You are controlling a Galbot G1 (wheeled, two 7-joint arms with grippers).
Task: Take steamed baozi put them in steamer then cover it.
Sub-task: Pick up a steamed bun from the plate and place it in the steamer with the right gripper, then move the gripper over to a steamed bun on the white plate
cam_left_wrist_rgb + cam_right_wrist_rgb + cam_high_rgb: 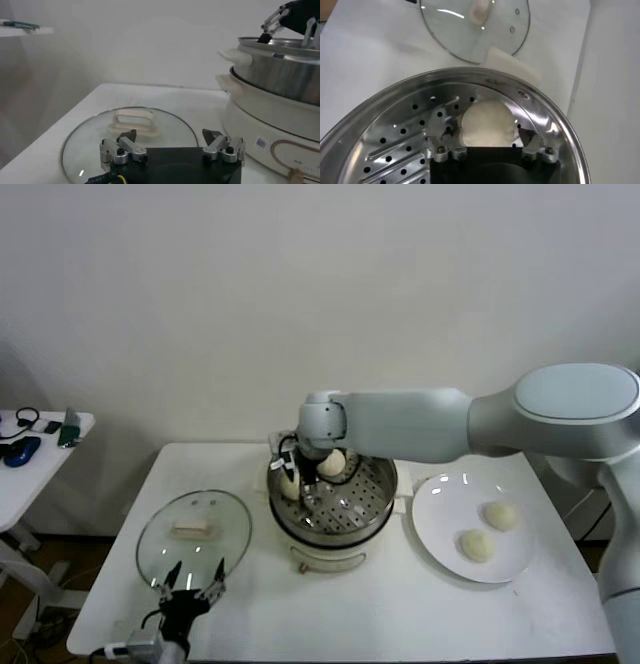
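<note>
The near baozi on the plate (477, 545) lies apart from its neighbour (501, 515). My right gripper should stay open and keep moving toward that baozi until its fingers are on both sides of it.
The steamer (345, 509) stands mid-table, a steel perforated basket (390, 130) on a cream pot. My right gripper (297, 484) reaches into its back left part. It is open (487, 144), and a baozi (486, 123) rests on the basket floor between its spread fingers. A second baozi (331, 463) lies beside it in the basket. Two more baozi (500, 515) (477, 545) sit on the white plate (440, 504). The glass cover (193, 529) lies flat left of the steamer. My left gripper (195, 579) hovers open over its near edge (170, 136), holding nothing.
The plate sits close to the steamer's right side. A higher side table (30, 454) with small items stands far left, off the white table (400, 604). The cover's cream handle (133, 120) faces up. The pot's side handle (235, 56) points toward the cover.
</note>
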